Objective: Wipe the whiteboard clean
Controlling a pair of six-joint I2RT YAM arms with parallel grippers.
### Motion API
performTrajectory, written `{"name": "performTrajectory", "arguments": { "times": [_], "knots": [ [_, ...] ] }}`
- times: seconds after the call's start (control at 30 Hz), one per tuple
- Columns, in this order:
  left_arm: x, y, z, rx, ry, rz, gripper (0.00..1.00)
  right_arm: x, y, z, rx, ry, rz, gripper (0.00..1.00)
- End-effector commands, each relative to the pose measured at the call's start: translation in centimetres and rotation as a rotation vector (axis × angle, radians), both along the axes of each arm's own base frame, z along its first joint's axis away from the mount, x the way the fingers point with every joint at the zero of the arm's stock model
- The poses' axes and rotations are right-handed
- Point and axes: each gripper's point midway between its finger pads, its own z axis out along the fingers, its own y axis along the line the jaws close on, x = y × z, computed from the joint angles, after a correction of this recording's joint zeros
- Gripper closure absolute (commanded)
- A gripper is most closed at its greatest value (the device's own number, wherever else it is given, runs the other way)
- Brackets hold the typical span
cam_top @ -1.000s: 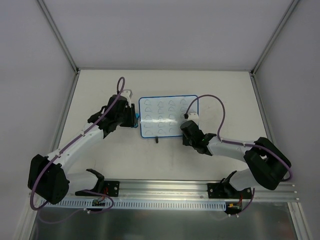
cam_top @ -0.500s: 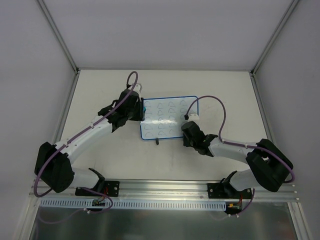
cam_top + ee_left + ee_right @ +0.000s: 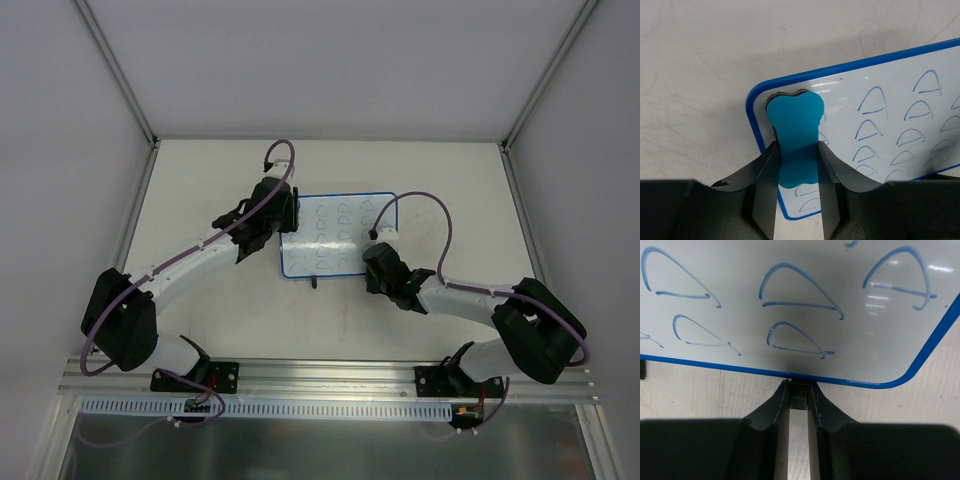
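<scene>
I should wipe back over the scribbles (image 3: pixel 808 194) toward the whiteboard's near edge with my left gripper, because the eraser is just inside the blue rim at the whiteboard's far corner (image 3: pixel 756 92).
The whiteboard (image 3: pixel 340 234) lies flat on the table, white with a blue rim, covered in rows of blue scribbles. It also shows in the left wrist view (image 3: pixel 890 115) and the right wrist view (image 3: pixel 805 300). My left gripper (image 3: pixel 287 222) is shut on the blue bone-shaped eraser (image 3: pixel 796 135), which is held above the board's far-left corner. My right gripper (image 3: pixel 372 262) is shut on one of the board's small black feet (image 3: pixel 799 396) at its near edge. The second black foot (image 3: pixel 314 281) sticks out from the near edge.
The pale table top (image 3: pixel 440 180) is walled by grey panels on three sides. A metal rail (image 3: pixel 330 385) runs along the near edge with both arm bases. A purple cable (image 3: pixel 425 215) loops over the board's right edge.
My left arm has swung right and away from me, carrying the eraser from beside the board's left edge to above its far-left corner. The right arm and the board have stayed put.
</scene>
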Motion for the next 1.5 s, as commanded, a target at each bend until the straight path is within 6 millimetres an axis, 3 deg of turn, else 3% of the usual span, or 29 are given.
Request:
{"name": "performTrajectory", "arguments": {
  "times": [0.0,0.4,0.53,0.8,1.13,1.23,1.47],
  "knots": [
    [1.1,-1.0,0.2,0.021,-0.065,0.002,1.00,-2.0,0.0,-1.3,0.008,0.073,0.034,1.00],
    [-0.6,-3.9,-4.2,0.089,-0.009,-0.030,1.00,-2.2,0.1,-1.5,0.014,0.079,0.045,1.00],
    [-0.5,-3.5,-3.9,0.083,-0.019,0.007,1.00,-2.3,0.1,-1.5,0.014,0.078,0.048,1.00],
    [0.8,0.3,-3.0,0.150,-0.081,0.157,1.00,-2.5,-0.1,-1.7,0.016,0.082,0.046,1.00],
    [3.0,3.1,-1.8,0.115,-0.126,0.257,1.00,-2.7,-0.3,-2.0,0.022,0.078,0.049,1.00],
    [3.7,3.4,-1.1,0.110,-0.134,0.256,1.00,-2.7,-0.2,-2.0,0.025,0.075,0.051,1.00],
    [4.3,1.4,-0.9,0.082,-0.119,0.176,1.00,-2.6,-0.2,-1.7,0.026,0.064,0.056,1.00]
  ]
}}
